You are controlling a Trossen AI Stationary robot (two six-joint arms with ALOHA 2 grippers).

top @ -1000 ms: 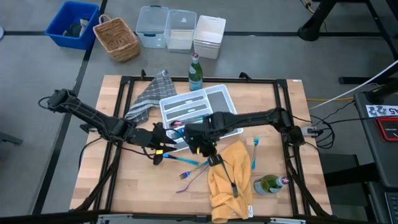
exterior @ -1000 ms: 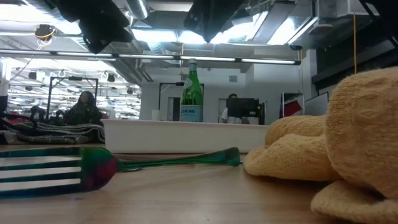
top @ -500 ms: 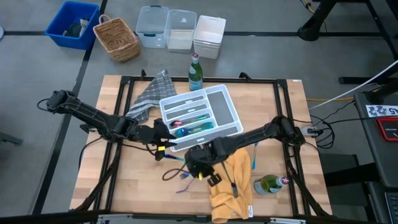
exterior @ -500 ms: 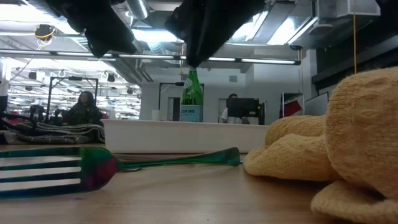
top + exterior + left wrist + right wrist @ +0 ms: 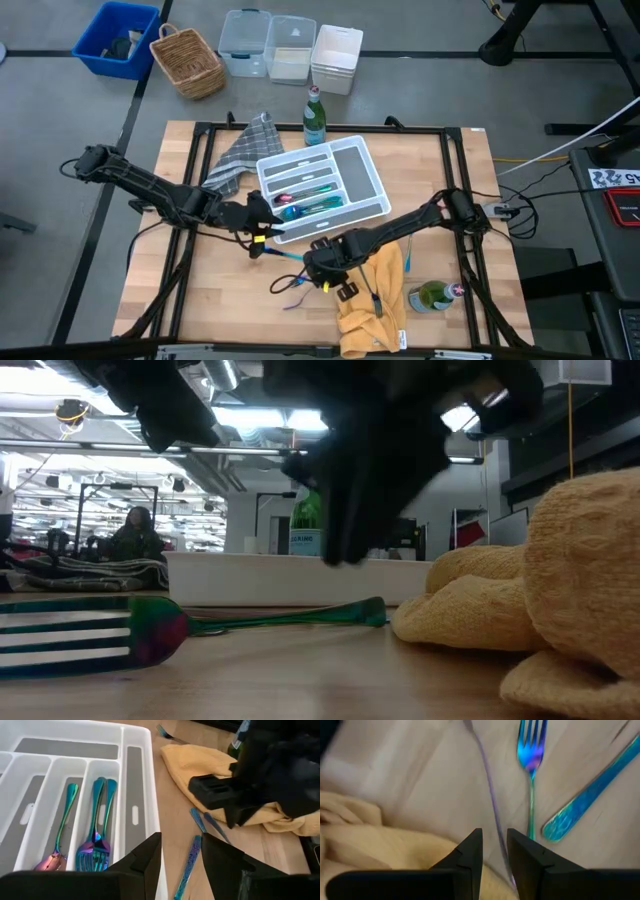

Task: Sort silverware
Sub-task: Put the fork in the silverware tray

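Note:
The thin purple handle (image 5: 492, 802) runs between the open fingers of my right gripper, clear of the blue fork, so my right gripper should go on going down before it closes on that handle (image 5: 502, 846).
Loose blue and purplish silverware (image 5: 296, 285) lies on the wooden table, near of the white divided tray (image 5: 372, 178). The tray holds several sorted pieces (image 5: 95, 820). My right gripper (image 5: 314, 270) hangs low over the loose pieces, open by a narrow gap. In its wrist view (image 5: 494, 837) a thin purple handle (image 5: 489, 805) runs between the fingers, and I cannot tell if they touch it. A blue fork (image 5: 530, 750) and a blue handle (image 5: 585, 800) lie just beyond. My left gripper (image 5: 262, 236) is open and empty by the tray's near left corner.
A yellow cloth (image 5: 375, 290) lies bunched at the near right with a dark fork (image 5: 376, 300) on it. A blue fork (image 5: 411, 236) and a lying green bottle (image 5: 432, 296) are to its right. An upright green bottle (image 5: 314, 115) and a grey cloth (image 5: 240, 155) stand behind the tray.
My right gripper has gone from above the tray toward the table's near edge and down, and now hangs low over the loose silverware beside the yellow cloth.

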